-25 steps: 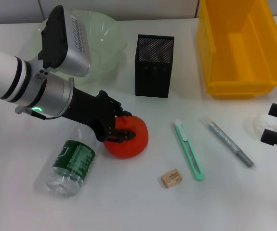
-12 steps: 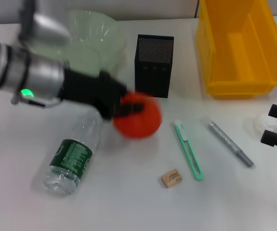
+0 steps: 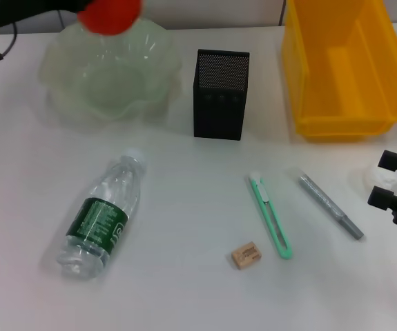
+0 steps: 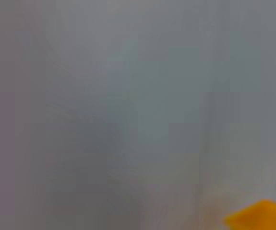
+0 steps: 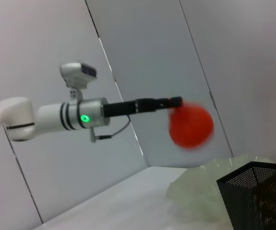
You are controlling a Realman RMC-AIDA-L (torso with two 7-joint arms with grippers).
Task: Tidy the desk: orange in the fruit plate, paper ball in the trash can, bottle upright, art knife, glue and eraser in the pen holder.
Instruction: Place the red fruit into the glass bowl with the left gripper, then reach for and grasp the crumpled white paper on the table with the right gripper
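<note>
Next, I tip my right gripper's fingers down and close them around the ball from above, because the gripper points level across the desk above the white paper ball (image 3: 384,178).
My left gripper (image 5: 175,102) is shut on the red-orange orange (image 3: 108,14) and holds it high above the far rim of the pale green fruit plate (image 3: 153,65). The right wrist view shows the orange (image 5: 190,125) hanging under the fingertips, over the plate (image 5: 200,191). The bottle (image 3: 101,217) lies on its side on the desk (image 3: 184,289). The mint-green art knife (image 3: 270,215), the grey glue (image 3: 331,205) and the tan eraser (image 3: 246,255) lie front right. My right gripper (image 3: 390,179) is open in the air, well above the white paper ball (image 3: 383,176) at the right edge.
The black mesh pen holder (image 3: 220,93) stands mid-back, also seen in the right wrist view (image 5: 255,194). The yellow trash can (image 3: 343,65) stands back right. The left wrist view shows only grey blur and a yellow corner (image 4: 262,218).
My left arm has lifted the orange off the desk beside the bottle and carried it up and back over the fruit plate. The bottle is now fully in view.
</note>
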